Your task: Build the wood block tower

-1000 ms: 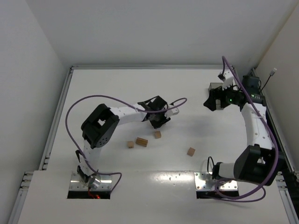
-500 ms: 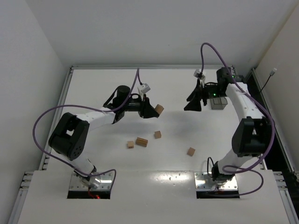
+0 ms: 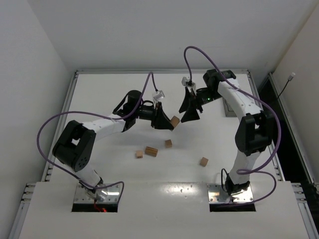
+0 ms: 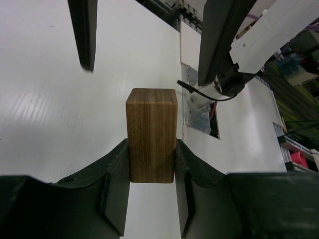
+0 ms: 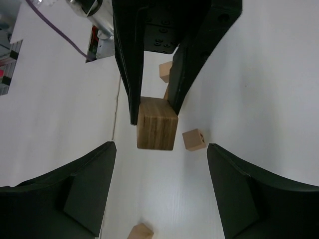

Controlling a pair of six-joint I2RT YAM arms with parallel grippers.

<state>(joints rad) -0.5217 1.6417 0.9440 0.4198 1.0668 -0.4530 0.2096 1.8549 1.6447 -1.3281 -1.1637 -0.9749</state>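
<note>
The wood block (image 3: 174,122) points from the robot's left gripper across the table, so the robot's right gripper needs to grab its loose end (image 5: 157,133) and turn it down toward the table.
My left gripper (image 3: 171,122) is shut on a light-brown wood block (image 3: 175,120) and holds it above the table's middle. In the left wrist view the wood block (image 4: 152,142) stands upright between the jaws of the left gripper (image 4: 151,154). My right gripper (image 3: 183,113) is open just right of it, its fingers (image 4: 83,30) on either side ahead of the block. From the right wrist, the held wood block (image 5: 157,130) hangs just past the open right gripper (image 5: 160,155). Three more wood blocks (image 3: 168,143) (image 3: 139,154) (image 3: 204,161) lie apart on the table. No tower is in view.
A wider wooden piece (image 3: 151,151) lies beside the loose cubes. A dark grey box (image 3: 229,107) sits at the back right, partly behind the right arm. Purple cables loop over both arms. The table's raised rim (image 3: 70,99) runs along the left.
The right arm swung left from the dark box toward the held block, and its jaws narrowed somewhat. The left gripper rose from the table with the block and carried it right.
</note>
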